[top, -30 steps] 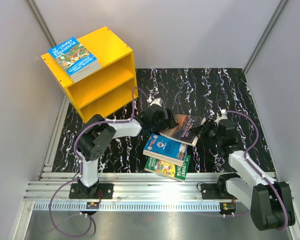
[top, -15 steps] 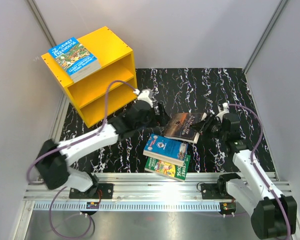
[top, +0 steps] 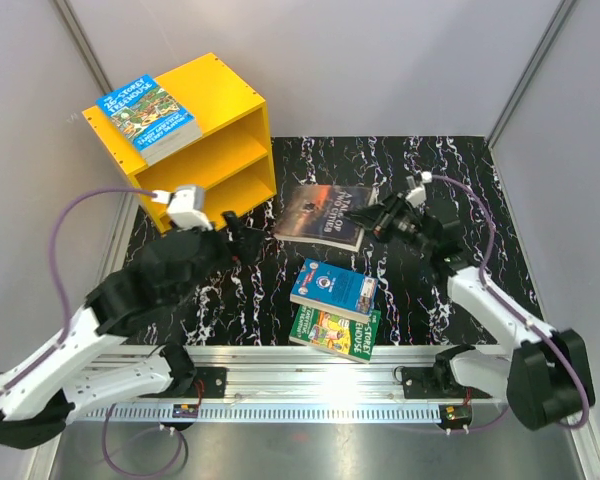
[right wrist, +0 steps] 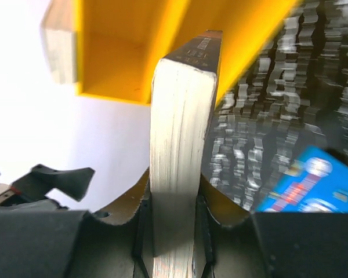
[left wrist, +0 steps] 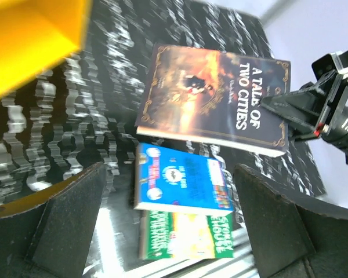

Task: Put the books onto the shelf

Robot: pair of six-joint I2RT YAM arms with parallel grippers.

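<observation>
The dark book hangs flat with its free edge (top: 286,212) toward the shelf's empty upper bay (top: 223,156), so my right gripper goes on moving it in until the board holds it up.
A dark book (top: 320,213) titled "A Tale of Two Cities" hangs flat above the mat, and my right gripper (top: 385,222) is shut on its right edge. In the right wrist view its page edge (right wrist: 180,145) stands clamped in the right gripper (right wrist: 173,202), pointing at the yellow shelf (right wrist: 133,35). A blue book (top: 332,288) lies on a green book (top: 335,333) near the front rail. Another book (top: 147,117) lies on top of the shelf (top: 205,150). My left gripper (top: 235,235) is open and empty, left of the dark book. From it I see the dark book (left wrist: 214,98) and the blue book (left wrist: 180,185) beyond the left gripper (left wrist: 168,174).
The shelf stands at the back left corner against the grey wall, open front facing the mat (top: 450,180). Grey walls close in left, back and right. An aluminium rail (top: 310,385) runs along the near edge by the arm bases.
The right gripper has lifted the dark book off the blue one and carried it back and left toward the shelf. The left arm has drawn back to the left, away from the books.
</observation>
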